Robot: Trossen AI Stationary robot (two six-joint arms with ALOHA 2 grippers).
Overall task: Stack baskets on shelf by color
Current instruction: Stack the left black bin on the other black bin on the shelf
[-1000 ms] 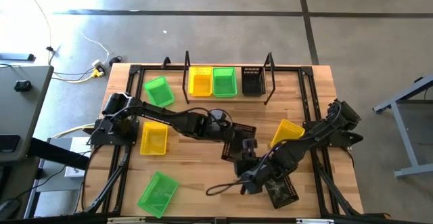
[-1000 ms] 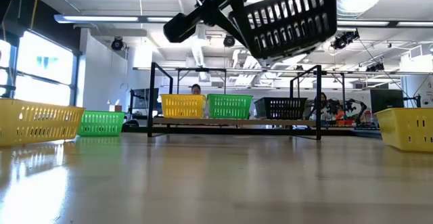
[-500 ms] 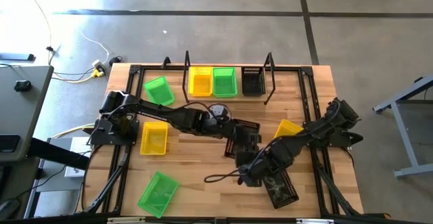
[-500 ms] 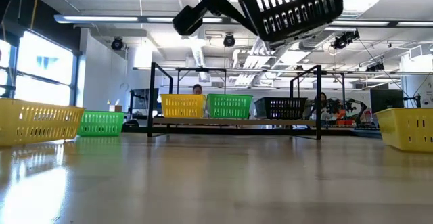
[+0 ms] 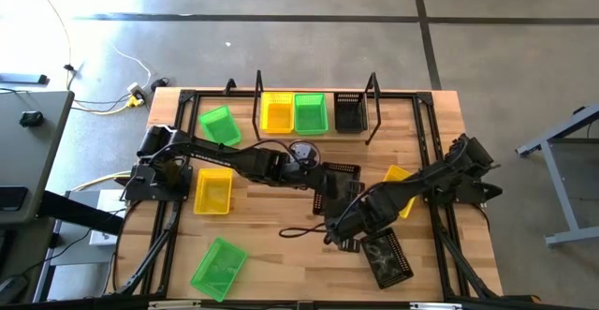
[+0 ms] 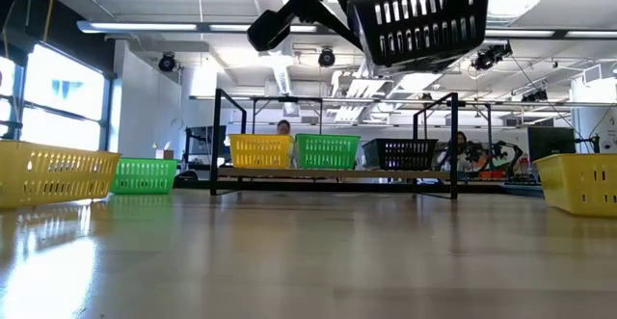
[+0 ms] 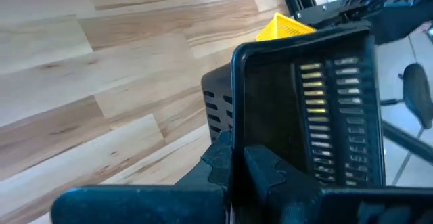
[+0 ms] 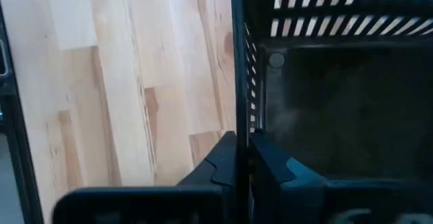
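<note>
The black basket's rim [image 5: 341, 171] is pinched by both grippers, so next my left gripper opens and retreats before my right gripper carries it onto the shelf's black basket [image 5: 350, 113].
A black basket [image 5: 343, 181] hangs above the table's middle, also seen in the low view [image 6: 424, 15]. My left gripper [image 5: 323, 191] is shut on its left side. My right gripper [image 5: 339, 222] is shut on its near side. The shelf [image 5: 314, 130] at the far edge carries a yellow basket [image 5: 277, 111], a green basket [image 5: 311, 113] and a black basket [image 5: 349, 111], each standing on its bottom. My left gripper pinches the basket's wall at the rim [image 7: 235, 116], one finger inside and one outside. It comes slanting down from the table's left. The basket is lifted clear, its open top up. My right gripper pinches another wall's rim [image 8: 238, 109], one finger inside, one outside. It comes slanting from the table's near right.
Loose on the table are a green basket [image 5: 220, 125] left of the shelf, a yellow one [image 5: 212, 190] at the left, a green one [image 5: 218, 265] at the near edge, a yellow one [image 5: 401, 179] under the right arm and a black one [image 5: 388, 258] at the near right.
My left gripper has carried the black basket a little up and toward the table's right, and the basket has tipped from slanted to nearly level. My right gripper has moved from the near right toward the far edge, up to the basket's near side.
</note>
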